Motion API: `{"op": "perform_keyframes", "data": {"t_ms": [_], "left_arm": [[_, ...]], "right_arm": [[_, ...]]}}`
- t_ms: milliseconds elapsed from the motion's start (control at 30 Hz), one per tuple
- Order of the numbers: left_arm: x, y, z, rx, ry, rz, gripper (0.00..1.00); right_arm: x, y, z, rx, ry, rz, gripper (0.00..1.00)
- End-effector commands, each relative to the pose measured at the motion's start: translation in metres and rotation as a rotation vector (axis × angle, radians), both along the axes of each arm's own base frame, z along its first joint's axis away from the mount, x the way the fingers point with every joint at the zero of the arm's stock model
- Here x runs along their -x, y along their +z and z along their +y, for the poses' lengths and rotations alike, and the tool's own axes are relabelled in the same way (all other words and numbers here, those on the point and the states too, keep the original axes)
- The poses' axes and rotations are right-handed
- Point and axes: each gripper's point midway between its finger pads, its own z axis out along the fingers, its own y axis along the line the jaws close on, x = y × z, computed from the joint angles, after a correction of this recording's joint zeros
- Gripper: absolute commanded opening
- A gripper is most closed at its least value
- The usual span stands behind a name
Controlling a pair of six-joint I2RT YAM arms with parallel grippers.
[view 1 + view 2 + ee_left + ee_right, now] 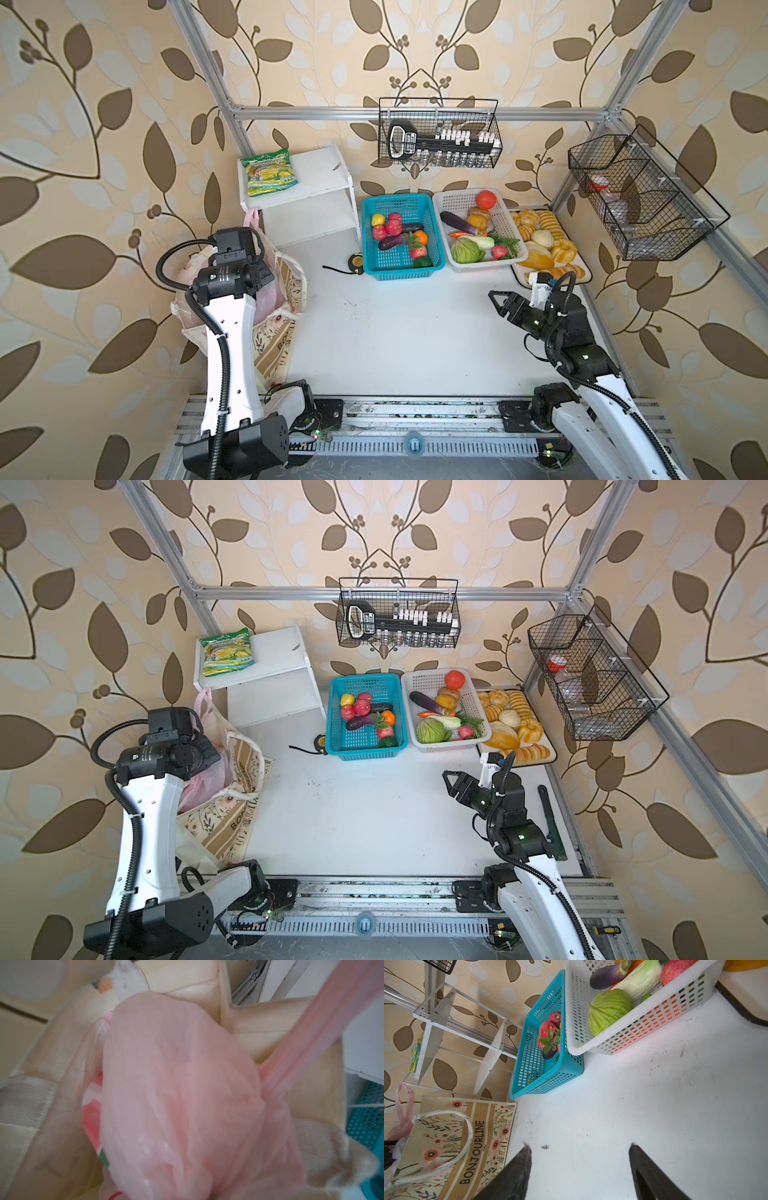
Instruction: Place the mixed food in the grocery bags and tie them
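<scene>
My left gripper keeps lowering the pink plastic bag (205, 786), which is within the cream canvas tote's sides (316, 1076), until it rests inside, and then lets go of it there.
The cream canvas tote (282, 332) stands at the table's left edge, with the pink plastic bag (270, 297) inside it. My left arm reaches down into the tote. In the left wrist view the pink plastic bag (176, 1095) fills the picture and hides the jaws, and its folds gather where they close. One pink handle (324, 1022) stretches away taut. Toy fruit lies in the teal basket (399, 272): a yellow one (377, 219), a red one (392, 227) and an orange (420, 237). My right gripper (497, 305) hangs open over bare table at the right, holding nothing.
A white basket (478, 266) of toy vegetables stands next to the teal one, with a bread tray (540, 245) beyond it. A green-yellow snack packet (270, 172) lies on the white shelf (320, 174). A tape measure (356, 262) lies left of the teal basket. Wire baskets (440, 133) hang on the frame.
</scene>
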Motion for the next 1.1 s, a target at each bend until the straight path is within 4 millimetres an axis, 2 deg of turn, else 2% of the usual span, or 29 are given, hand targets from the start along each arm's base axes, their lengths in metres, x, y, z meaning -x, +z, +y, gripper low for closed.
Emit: {"op": "perform_keyframes", "data": {"t_ms": [0,100,233,333,400,500,633,700,833,900,1067], "left_arm": [[-0.007,-0.036,-0.003,0.153,0.057,0.01,0.0],[-0.004,-0.068,0.001,0.236,0.115,0.02,0.01],[-0.01,-0.084,-0.006,0.31,0.101,0.036,0.03],[-0.016,-0.076,-0.015,0.362,0.068,0.007,0.03],[-0.016,-0.064,-0.02,0.385,0.065,-0.026,0.06],[-0.014,-0.058,-0.018,0.382,0.103,-0.064,0.1],[-0.018,-0.059,-0.024,0.408,0.071,-0.082,0.43],[-0.013,-0.044,-0.02,0.365,0.069,-0.086,0.52],[0.001,0.009,-0.004,0.199,0.102,-0.191,0.76],[0.005,0.029,-0.004,0.155,0.09,-0.224,0.8],[0.003,0.06,-0.013,0.128,0.028,-0.275,0.87]], "right_arm": [[0.003,0.008,-0.001,0.027,0.008,-0.012,0.74],[0.005,0.004,-0.003,0.036,0.001,-0.002,0.74],[0.006,0.002,-0.004,0.043,-0.004,0.002,0.75],[0.006,0.0,-0.005,0.047,-0.008,0.008,0.74],[0.006,0.0,-0.005,0.04,-0.01,0.008,0.74],[0.005,0.001,-0.004,0.033,-0.009,0.01,0.74],[0.006,0.003,-0.004,0.04,-0.002,0.005,0.74],[0.007,0.004,-0.005,0.048,-0.005,0.004,0.74],[0.008,0.004,-0.007,0.042,-0.017,-0.004,0.74],[0.007,0.004,-0.007,0.042,-0.018,-0.004,0.74],[0.005,0.003,-0.005,0.04,-0.007,0.009,0.74]]}}
